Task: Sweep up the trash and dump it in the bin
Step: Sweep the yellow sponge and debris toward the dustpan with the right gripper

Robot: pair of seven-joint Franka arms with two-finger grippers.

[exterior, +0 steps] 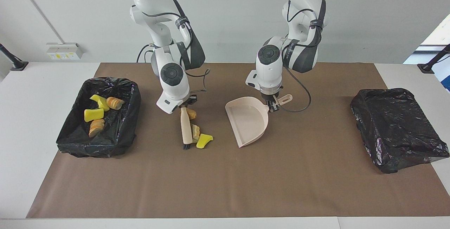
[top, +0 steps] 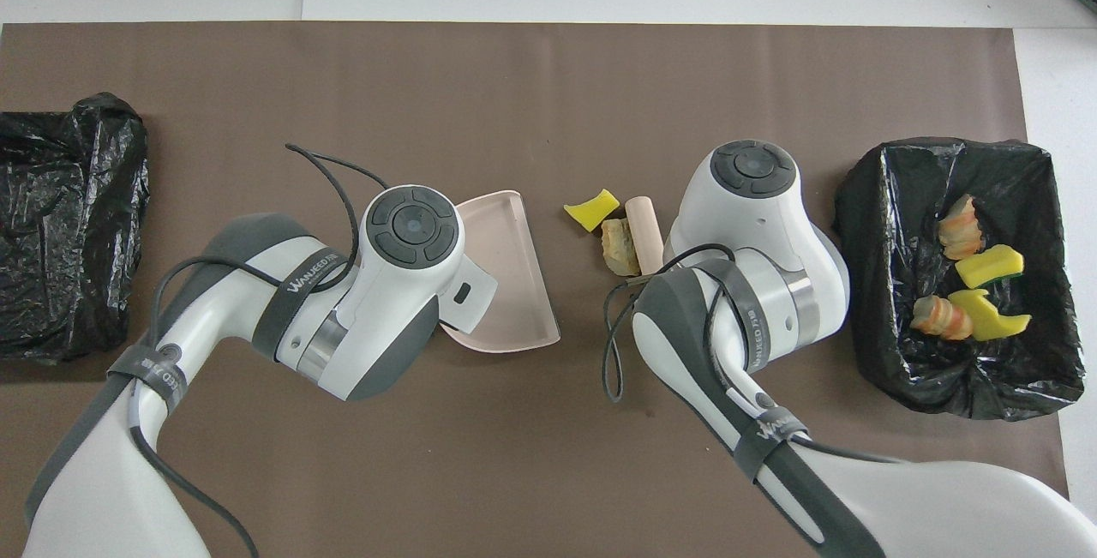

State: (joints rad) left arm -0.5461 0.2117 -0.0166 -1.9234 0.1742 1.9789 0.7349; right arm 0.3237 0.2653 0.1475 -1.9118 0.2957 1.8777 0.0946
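Observation:
The orange-brown lump (exterior: 192,113) is beside the brush handle, away from the bristles. I should bring the brush back behind the lump (exterior: 173,117) with my right gripper and sweep it.
My right gripper (exterior: 186,105) is shut on a wooden brush (exterior: 186,127), whose black bristles touch the mat. Three pieces of trash lie beside the brush on the dustpan's side: an orange-brown lump (exterior: 191,113), a tan chunk (exterior: 195,130) and a yellow wedge (exterior: 204,140). The wedge (top: 591,209), chunk (top: 619,245) and brush handle (top: 643,228) show in the overhead view. My left gripper (exterior: 272,105) is shut on the handle of the beige dustpan (exterior: 246,120) (top: 506,275), whose open mouth faces the trash. Several more pieces (exterior: 94,114) lie in the bin (exterior: 95,148).
The open black-lined bin (top: 866,301) stands at the right arm's end of the brown mat. A second black-bagged box (exterior: 399,128) (top: 68,224) stands at the left arm's end. A gap of bare mat lies between the trash and the dustpan.

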